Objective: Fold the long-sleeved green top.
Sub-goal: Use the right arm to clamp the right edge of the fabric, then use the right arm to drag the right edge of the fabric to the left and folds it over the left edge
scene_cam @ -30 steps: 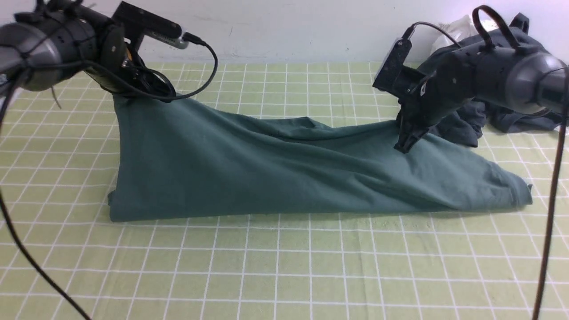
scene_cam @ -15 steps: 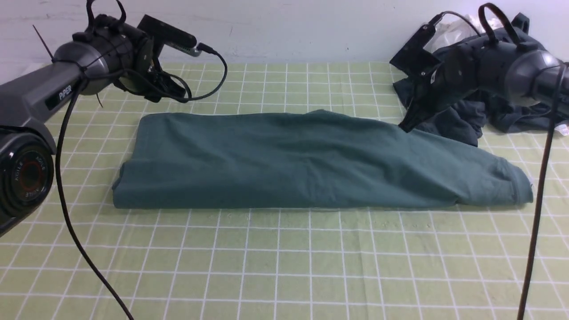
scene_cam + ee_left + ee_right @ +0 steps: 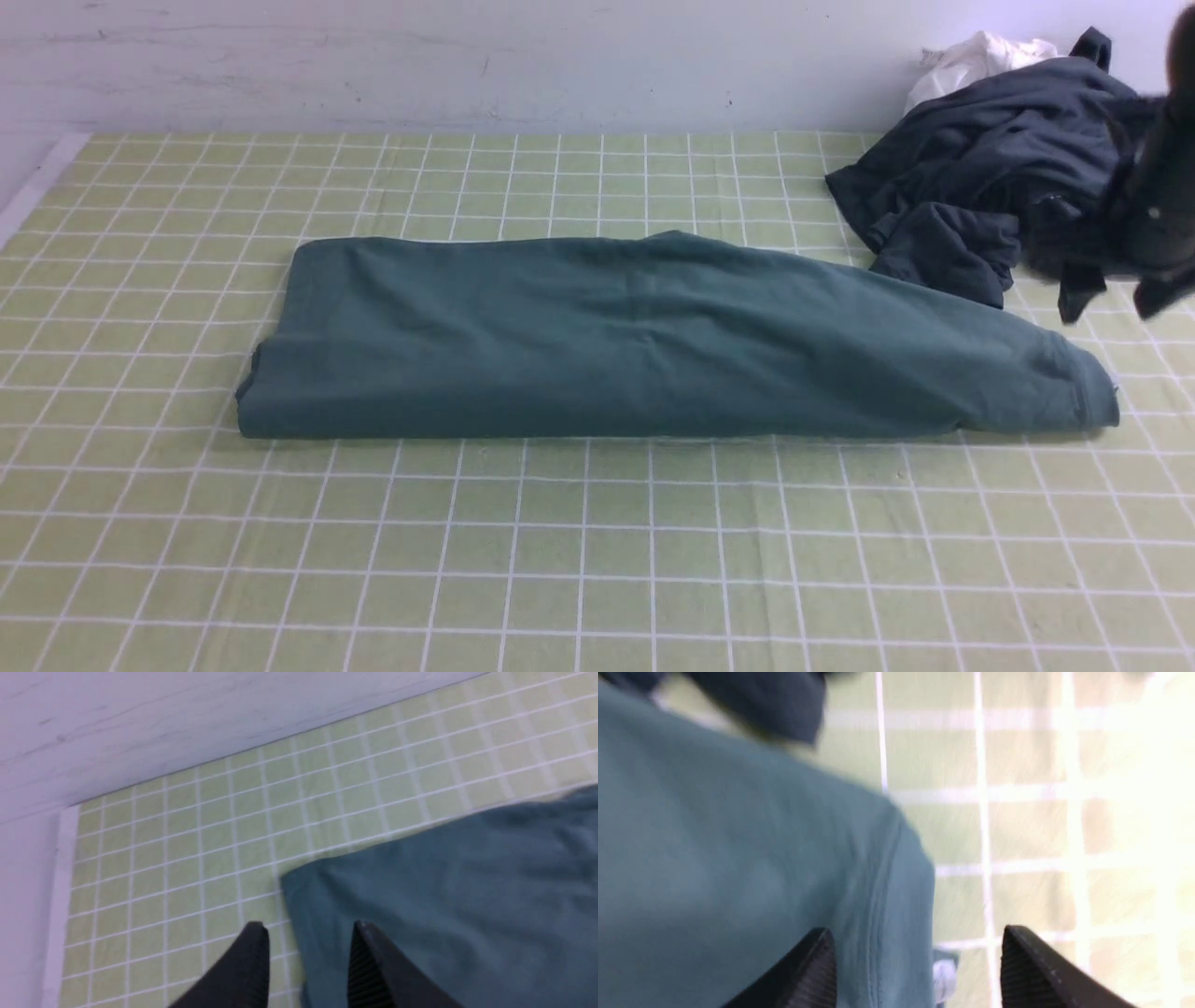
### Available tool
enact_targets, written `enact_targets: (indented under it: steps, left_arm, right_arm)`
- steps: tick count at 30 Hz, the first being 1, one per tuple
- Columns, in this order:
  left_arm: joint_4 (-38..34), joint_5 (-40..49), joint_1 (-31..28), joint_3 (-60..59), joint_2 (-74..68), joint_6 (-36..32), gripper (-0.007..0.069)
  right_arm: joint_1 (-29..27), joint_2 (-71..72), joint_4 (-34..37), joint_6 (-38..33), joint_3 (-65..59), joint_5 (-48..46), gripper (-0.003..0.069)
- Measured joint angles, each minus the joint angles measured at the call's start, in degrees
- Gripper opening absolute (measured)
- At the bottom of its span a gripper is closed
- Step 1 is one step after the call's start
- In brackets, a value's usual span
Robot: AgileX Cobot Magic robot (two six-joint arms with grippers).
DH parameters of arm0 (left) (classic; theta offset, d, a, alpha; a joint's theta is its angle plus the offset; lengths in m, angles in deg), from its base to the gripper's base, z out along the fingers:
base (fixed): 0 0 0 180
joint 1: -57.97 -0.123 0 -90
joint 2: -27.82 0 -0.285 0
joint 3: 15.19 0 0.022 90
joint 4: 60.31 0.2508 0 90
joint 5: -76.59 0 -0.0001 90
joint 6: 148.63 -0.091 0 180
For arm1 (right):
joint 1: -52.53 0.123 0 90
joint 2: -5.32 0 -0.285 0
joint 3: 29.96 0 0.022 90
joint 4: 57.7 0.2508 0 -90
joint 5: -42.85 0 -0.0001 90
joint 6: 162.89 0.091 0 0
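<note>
I expect the green top's opposite end point(image 3: 267, 387) to drag along when I lift and fold over the top's bunched edge point(image 3: 1092, 388), because that end lies loose and free.
The green long-sleeved top point(image 3: 653, 341) lies folded into a long flat band across the middle of the table. Nothing holds it. My left gripper point(image 3: 308, 933) is open and empty, hovering above the top's far left corner point(image 3: 420, 896); the left arm is out of the front view. My right gripper point(image 3: 920, 942) is open and empty above the top's right end point(image 3: 738, 858), where a small white tag point(image 3: 944, 973) shows at the edge. The right arm point(image 3: 1158, 224) is a dark blur at the right edge of the front view.
A dark charcoal-grey garment point(image 3: 980, 177) is heaped at the back right, touching the top's far right edge, with a white cloth point(image 3: 971, 61) behind it. The green checked table cover point(image 3: 560, 560) runs to the white wall point(image 3: 467, 56) at the back.
Both grippers let go of the top's far edge and pulled away. The top settled flat. The left arm left the front view; the right arm swung to the right edge.
</note>
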Motion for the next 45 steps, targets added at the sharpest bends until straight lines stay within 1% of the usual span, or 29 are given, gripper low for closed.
enact_targets:
  steps: [2, 5, 8, 10, 11, 12, 14, 16, 17, 19, 20, 21, 24, 27, 29, 30, 32, 33, 34, 37, 39, 41, 42, 45]
  left_arm:
    - [-2.78, -4.90, 0.00, -11.33, 9.19, -1.36, 0.0136]
    - [-3.46, -12.40, 0.00, -25.14, 19.33, -1.93, 0.0078]
    - [-3.60, -21.02, 0.00, -38.64, 30.06, -1.04, 0.0019]
    - [-3.60, -22.61, 0.00, -43.17, 34.27, 0.38, 0.0001]
    - [-3.54, -22.59, 0.00, -44.50, 35.32, 0.91, -0.0002]
    - [-3.36, -21.97, 0.00, -45.72, 36.80, 1.16, -0.0004]
    - [-2.70, -19.00, 0.00, -47.08, 37.75, 1.31, -0.0004]
    - [-1.35, -15.27, 0.00, -47.91, 37.76, 1.31, -0.0004]
    - [-0.51, -12.80, 0.00, -48.30, 37.76, 1.26, -0.0004]
    - [1.17, -9.63, 0.00, -48.90, 37.76, 1.45, -0.0004]
    - [1.92, -8.08, 0.00, -49.23, 37.76, 1.69, -0.0004]
    - [2.36, -6.97, 0.00, -49.65, 37.76, 2.24, -0.0004]
    - [2.95, -6.17, 0.00, -51.71, 37.76, 3.69, -0.0004]
    - [3.29, -8.61, 0.00, -55.46, 37.69, 4.12, -0.0004]
    - [3.28, -12.53, 0.00, -57.86, 37.29, 4.18, -0.0004]
    - [3.28, -14.29, 0.00, -58.80, 37.00, 4.36, -0.0004]
    - [2.76, -19.32, 0.00, -60.88, 35.94, 4.72, -0.0004]
    - [2.75, -19.75, 0.00, -61.15, 35.85, 4.78, -0.0004]
    - [1.74, -22.04, 0.00, -61.83, 35.05, 5.13, -0.0004]
    - [-0.64, -24.32, 0.00, -62.13, 33.72, 5.42, -0.0004]
    - [-2.06, -24.70, 0.00, -62.13, 33.28, 5.55, -0.0004]
    - [-2.94, -24.70, 0.00, -62.13, 33.14, 5.55, -0.0004]
    - [-3.46, -24.70, 0.00, -62.13, 33.14, 5.55, -0.0004]
    - [-3.61, -24.82, 0.00, -62.13, 33.14, 5.55, -0.0004]
  right_arm:
    - [-2.74, -0.56, 3.04, 0.17, -4.21, 3.74, 0.0449]
    - [-5.14, -1.12, 5.84, 0.58, -6.79, 7.62, 0.0449]
    - [-6.09, -2.41, 9.10, -0.17, -7.10, 9.61, 0.0448]
    - [-6.14, -3.21, 11.46, -1.33, -7.10, 9.76, 0.0437]
    - [-6.14, -3.53, 12.53, -1.98, -7.10, 9.68, 0.0430]
    - [-6.14, -3.79, 13.81, -3.23, -7.10, 9.25, 0.0408]
    - [-6.14, -3.95, 15.64, -6.11, -7.10, 8.42, 0.0346]
    - [-6.16, -3.95, 16.74, -8.67, -6.73, 6.86, 0.0261]
    - [-6.28, -3.95, 16.93, -10.18, -6.13, 5.35, 0.0195]
    - [-6.40, -3.89, 17.00, -11.77, -4.70, 3.33, 0.0096]
    - [-6.56, -3.63, 16.62, -12.45, -3.66, 2.12, 0.0062]
    - [-6.68, -3.17, 15.92, -12.96, -2.41, 0.83, 0.0051]
    - [-7.27, -1.17, 12.98, -13.32, 2.12, -2.98, 0.0051]
    - [-8.16, 1.62, 10.42, -12.60, 9.37, -5.37, 0.0051]
    - [-8.26, 3.00, 12.34, -12.20, 13.95, -5.67, 0.0051]
    - [-8.06, 3.55, 14.64, -12.15, 15.78, -5.81, 0.0051]
    - [-6.21, 4.67, 20.59, -13.16, 19.84, -5.93, 0.0051]
    - [-5.93, 4.74, 21.93, -13.50, 20.14, -5.93, 0.0051]
    - [-3.55, 5.04, 26.13, -14.58, 21.95, -6.02, 0.0051]
    - [3.92, 5.03, 37.86, -17.61, 23.30, -5.99, 0.0051]
    - [10.16, 4.45, 43.58, -20.14, 23.30, -5.49, 0.0051]
    - [15.96, 3.60, 47.04, -22.57, 23.30, -2.96, 0.0051]
    - [19.71, 2.66, 49.03, -24.04, 23.30, -0.62, 0.0051]
    - [27.60, -0.60, 51.75, -28.43, 23.30, 5.67, 0.0051]
